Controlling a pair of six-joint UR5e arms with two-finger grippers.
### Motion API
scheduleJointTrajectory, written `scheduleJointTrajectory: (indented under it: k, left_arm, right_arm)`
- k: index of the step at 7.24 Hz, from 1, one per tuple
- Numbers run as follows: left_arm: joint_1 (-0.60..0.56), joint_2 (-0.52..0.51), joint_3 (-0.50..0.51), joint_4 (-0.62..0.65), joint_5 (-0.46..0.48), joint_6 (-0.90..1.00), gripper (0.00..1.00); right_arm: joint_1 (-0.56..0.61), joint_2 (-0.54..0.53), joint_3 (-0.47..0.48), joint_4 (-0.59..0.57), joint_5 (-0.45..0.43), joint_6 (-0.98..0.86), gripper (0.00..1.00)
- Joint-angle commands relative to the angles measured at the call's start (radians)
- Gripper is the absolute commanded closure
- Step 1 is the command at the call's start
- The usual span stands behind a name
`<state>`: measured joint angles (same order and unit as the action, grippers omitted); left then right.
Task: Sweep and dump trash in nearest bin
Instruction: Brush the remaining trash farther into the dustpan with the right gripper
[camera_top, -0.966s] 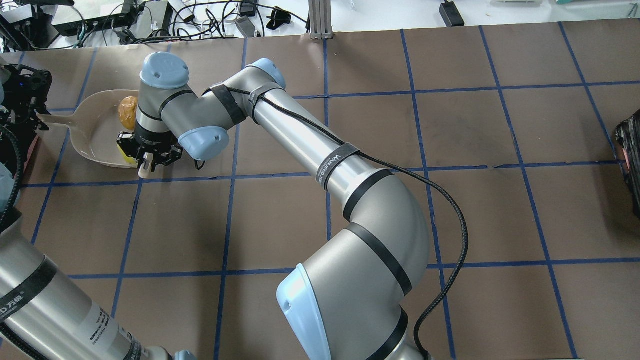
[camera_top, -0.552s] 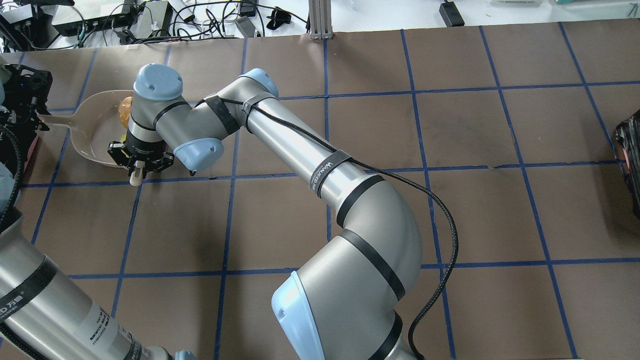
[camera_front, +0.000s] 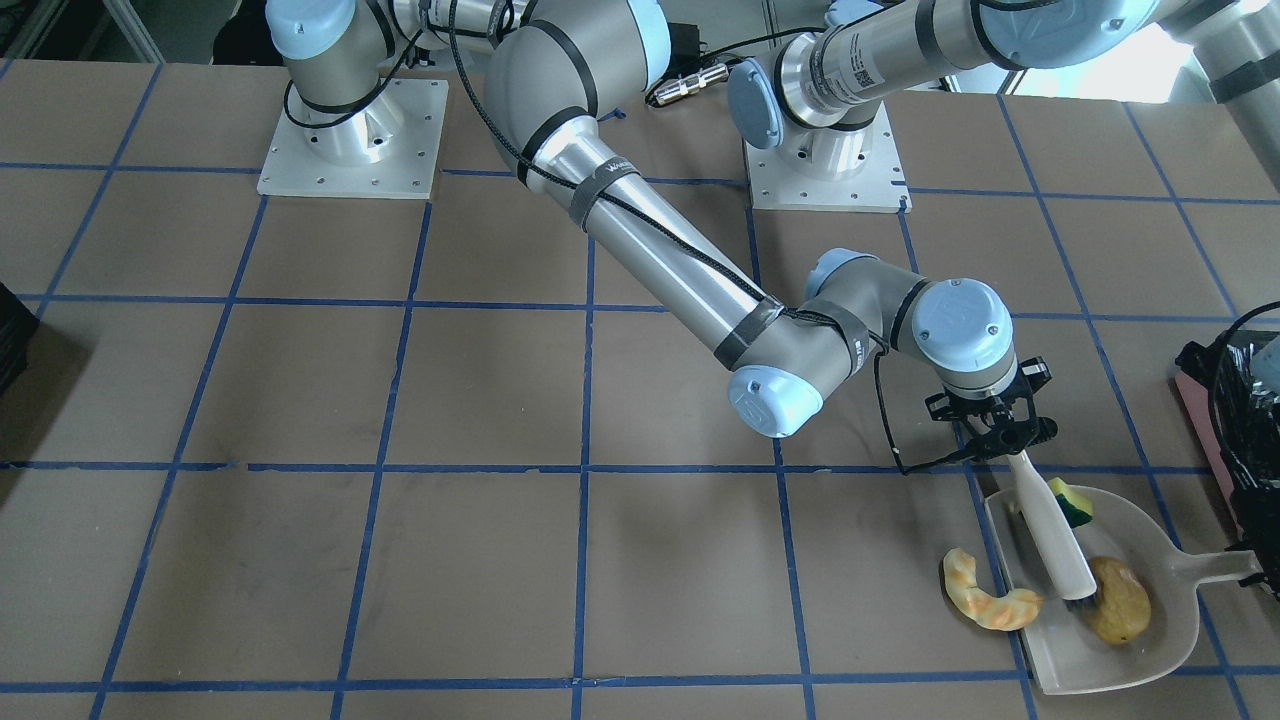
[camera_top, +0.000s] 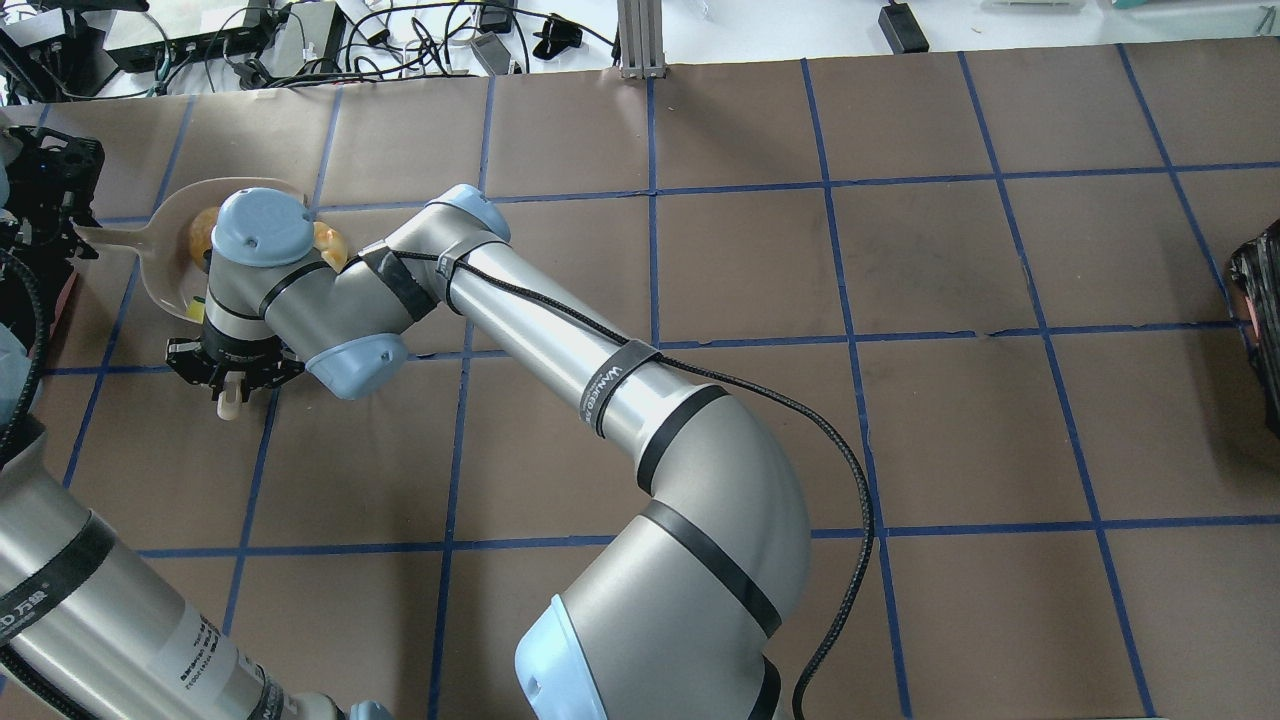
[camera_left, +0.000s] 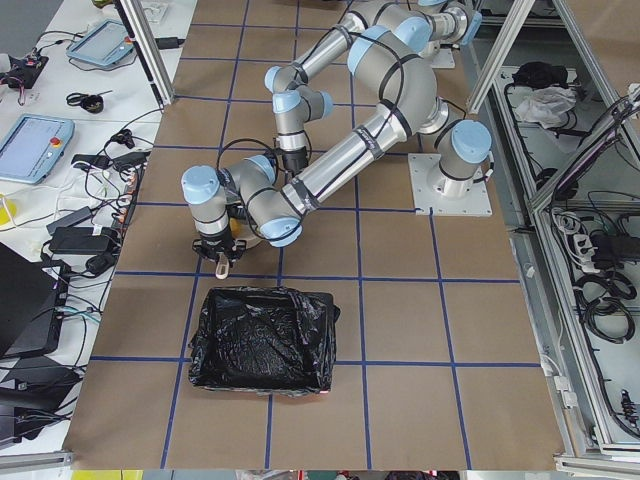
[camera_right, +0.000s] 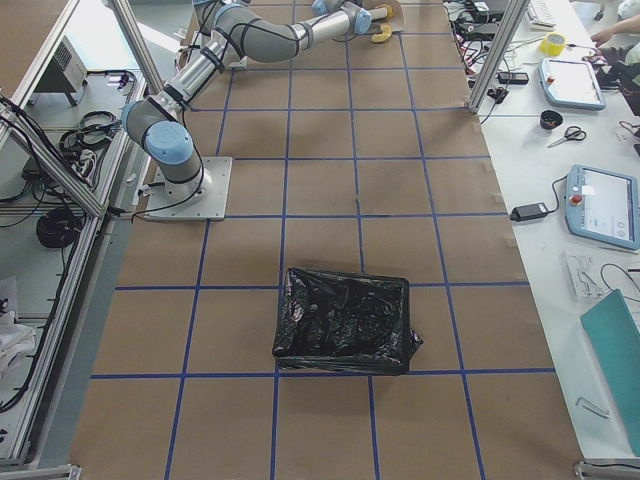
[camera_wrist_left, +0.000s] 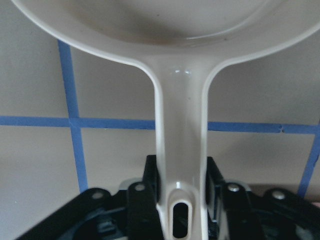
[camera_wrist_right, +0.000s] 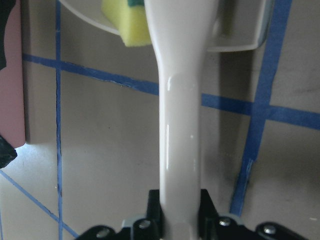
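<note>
The brush's bristles are inside the dustpan, but the pale croissant piece (camera_front: 986, 606) is outside it. My right gripper should move the brush behind that piece (camera_front: 921, 618) and sweep it into the dustpan.
My right gripper (camera_front: 995, 432) is shut on the white brush (camera_front: 1045, 530), whose bristles rest in the white dustpan (camera_front: 1150, 520). The golden-brown potato lump (camera_front: 1117, 600) lies in the pan against the bristles. The yellow sponge wedge (camera_front: 1068, 503) sits in the pan beside the brush handle, and also shows in the right wrist view (camera_wrist_right: 125, 22). The pale croissant piece (camera_front: 990, 597) lies on the table, touching the pan's open edge. My left gripper (camera_wrist_left: 180, 202) is shut on the dustpan handle (camera_wrist_left: 180, 125). The pink bin (camera_front: 1205, 420) with its black bag stands right beside the pan.
The bin (camera_left: 265, 340) sits at the table's left end, close to my left gripper (camera_top: 60, 215). A second black-bagged container (camera_right: 345, 320) stands at the far right end (camera_top: 1262, 320). Cables and devices lie beyond the table's far edge.
My right gripper has drawn the brush left and toward the robot in the overhead view. The potato has shifted deeper into the pan, toward the handle. The left gripper and pan have held still.
</note>
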<state>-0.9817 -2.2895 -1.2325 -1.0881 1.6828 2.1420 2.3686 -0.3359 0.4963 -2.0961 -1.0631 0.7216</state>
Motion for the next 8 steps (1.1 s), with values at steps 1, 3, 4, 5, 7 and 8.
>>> scheduleJointTrajectory:
  k: [1, 3, 4, 5, 7, 8]
  left_arm:
    - [-0.005, -0.001, 0.002, 0.001, 0.000, -0.001, 1.00]
    - [-0.005, -0.004, 0.002, 0.001, 0.001, -0.001, 1.00]
    - [-0.005, -0.004, 0.002, 0.001, 0.000, -0.001, 1.00]
    - [-0.005, -0.004, 0.001, 0.001, 0.000, -0.001, 1.00]
    - [-0.005, -0.004, -0.002, 0.001, 0.000, -0.002, 1.00]
    - [-0.005, -0.004, -0.004, 0.001, 0.000, -0.002, 1.00]
  right_arm:
    - [0.015, -0.041, 0.001, -0.002, 0.002, 0.037, 1.00]
    - [0.009, -0.074, 0.030, -0.001, -0.009, 0.039, 1.00]
    - [0.001, -0.074, 0.033, -0.001, -0.055, 0.080, 1.00]
    - [0.001, -0.061, 0.027, -0.002, -0.119, 0.132, 1.00]
    - [-0.012, -0.075, 0.034, -0.001, -0.145, 0.136, 1.00]
    - [-0.023, -0.077, 0.037, 0.004, -0.225, 0.148, 1.00]
